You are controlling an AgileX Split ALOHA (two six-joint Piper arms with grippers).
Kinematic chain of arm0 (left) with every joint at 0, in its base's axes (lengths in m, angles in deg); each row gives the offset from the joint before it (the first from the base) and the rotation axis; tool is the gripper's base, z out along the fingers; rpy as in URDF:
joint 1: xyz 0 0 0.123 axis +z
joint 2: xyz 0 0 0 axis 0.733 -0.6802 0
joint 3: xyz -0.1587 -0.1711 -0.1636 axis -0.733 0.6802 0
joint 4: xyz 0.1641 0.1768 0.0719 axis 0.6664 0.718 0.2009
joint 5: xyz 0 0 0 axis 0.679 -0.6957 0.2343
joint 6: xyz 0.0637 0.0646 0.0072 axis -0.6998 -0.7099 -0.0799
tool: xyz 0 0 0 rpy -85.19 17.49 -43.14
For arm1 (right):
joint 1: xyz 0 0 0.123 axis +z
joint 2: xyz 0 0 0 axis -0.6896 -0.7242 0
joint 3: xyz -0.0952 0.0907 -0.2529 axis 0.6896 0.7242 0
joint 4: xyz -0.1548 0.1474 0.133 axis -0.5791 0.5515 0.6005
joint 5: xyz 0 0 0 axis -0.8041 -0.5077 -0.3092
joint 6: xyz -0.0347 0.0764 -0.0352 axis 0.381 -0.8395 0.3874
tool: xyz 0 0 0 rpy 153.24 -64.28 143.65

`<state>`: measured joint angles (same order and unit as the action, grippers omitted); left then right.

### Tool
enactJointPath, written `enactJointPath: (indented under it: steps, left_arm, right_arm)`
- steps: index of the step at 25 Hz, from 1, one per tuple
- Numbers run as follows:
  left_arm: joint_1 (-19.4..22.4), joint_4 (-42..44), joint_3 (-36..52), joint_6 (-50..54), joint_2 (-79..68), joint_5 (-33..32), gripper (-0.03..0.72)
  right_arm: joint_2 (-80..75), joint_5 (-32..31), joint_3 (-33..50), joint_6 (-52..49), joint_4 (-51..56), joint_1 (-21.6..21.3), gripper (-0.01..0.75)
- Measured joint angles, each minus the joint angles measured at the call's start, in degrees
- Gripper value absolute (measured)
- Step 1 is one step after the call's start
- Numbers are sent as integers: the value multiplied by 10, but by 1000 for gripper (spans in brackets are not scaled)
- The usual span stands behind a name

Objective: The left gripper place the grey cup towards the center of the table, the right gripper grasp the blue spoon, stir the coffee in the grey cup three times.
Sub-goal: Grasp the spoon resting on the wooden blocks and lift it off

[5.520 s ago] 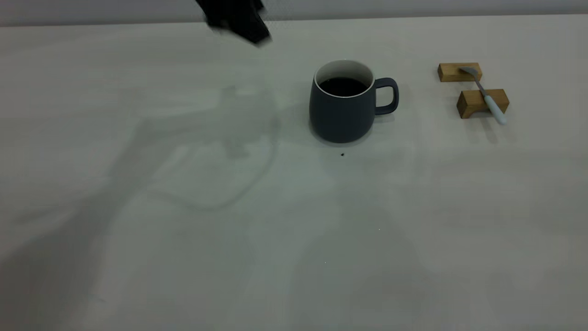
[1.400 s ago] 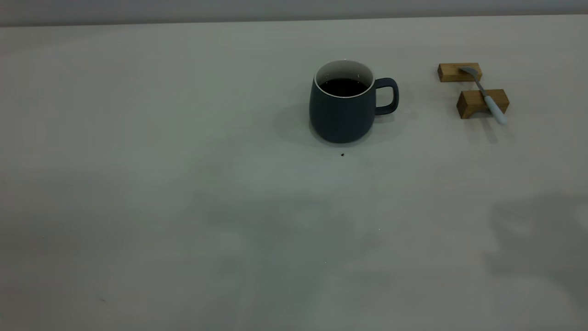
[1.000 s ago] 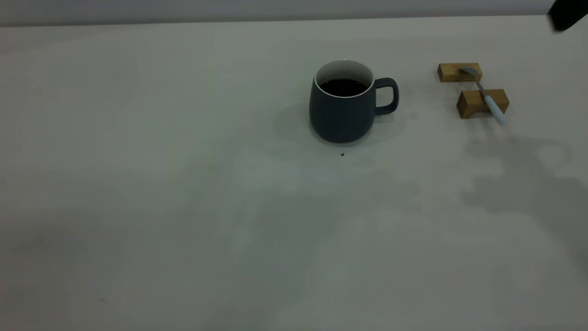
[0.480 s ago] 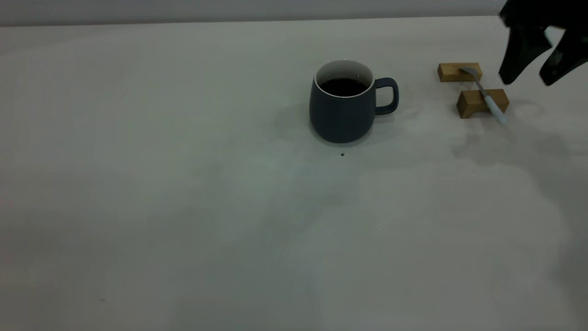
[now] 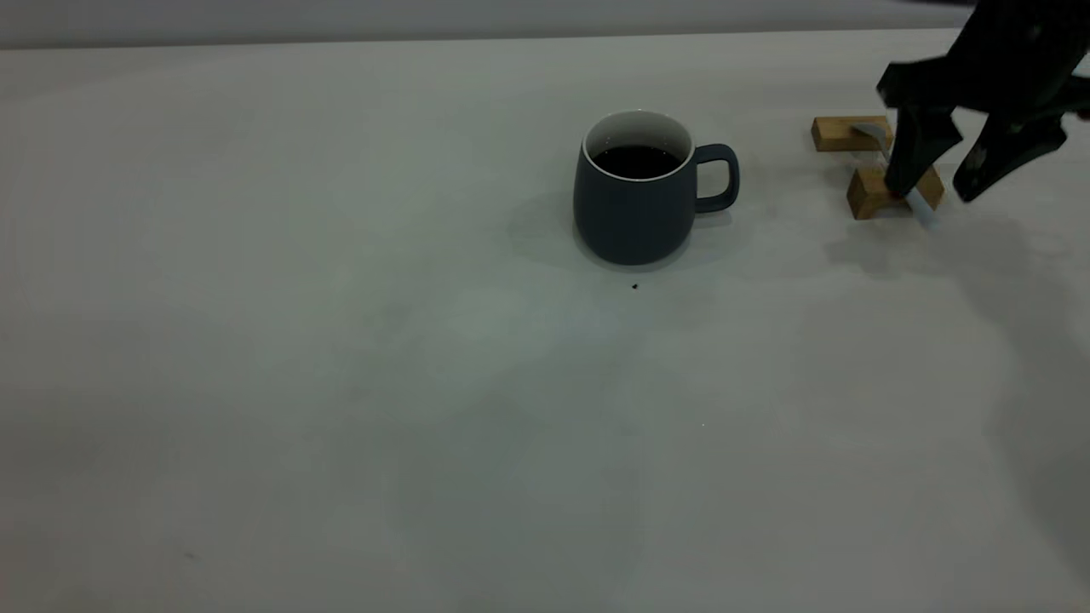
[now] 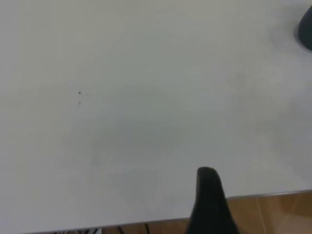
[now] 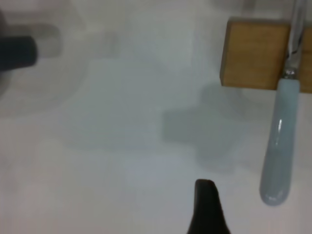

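Note:
The blue spoon's handle sticks free past the near block, so my right gripper should go on lowering, its open fingers straddling it, before it closes on that handle.
The grey cup (image 5: 634, 204) stands upright near the table's (image 5: 341, 340) middle, handle toward the right, with dark coffee (image 5: 636, 160) inside. At the right, the blue spoon (image 5: 922, 209) lies across two wooden blocks, its pale handle (image 7: 278, 146) jutting past the nearer one. My right gripper (image 5: 930, 194) hangs open just over that handle, one finger on each side and touching nothing. One finger (image 5: 909, 157) hides the spoon's neck. The left gripper is out of the exterior view. Its wrist view shows one finger (image 6: 208, 195) over bare table, open and empty, with the cup's edge (image 6: 307, 31) far off.
Two tan wooden blocks, the far one (image 5: 843, 134) and the near one (image 5: 867, 196), carry the spoon. A small dark speck (image 5: 634, 286) lies in front of the cup. The table's edge (image 6: 273, 196) and a wooden floor show beside the left finger.
The right gripper came in from the upper right and dropped, open, to the spoon's handle. The left arm, seen at the back earlier, has left the exterior view. Cup and spoon have not moved.

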<state>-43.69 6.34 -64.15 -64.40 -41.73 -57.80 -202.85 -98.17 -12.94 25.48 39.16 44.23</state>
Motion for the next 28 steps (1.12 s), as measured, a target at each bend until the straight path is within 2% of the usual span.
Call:
enactJointPath:
  steps: [8, 22, 25, 28]
  left_arm:
    - [0, 0, 0, 0, 0, 0, 585]
    - [0, 0, 0, 0, 0, 0, 585]
    - [0, 0, 0, 0, 0, 0, 585]
    - [0, 0, 0, 0, 0, 0, 585]
  right_arm:
    - [-37, 24, -27, 0, -1, 0, 580]
    - [-78, 67, -27, 0, -2, 0, 580]
    - [-79, 71, -27, 0, -1, 0, 555]
    - [-80, 71, -27, 0, 0, 0, 479]
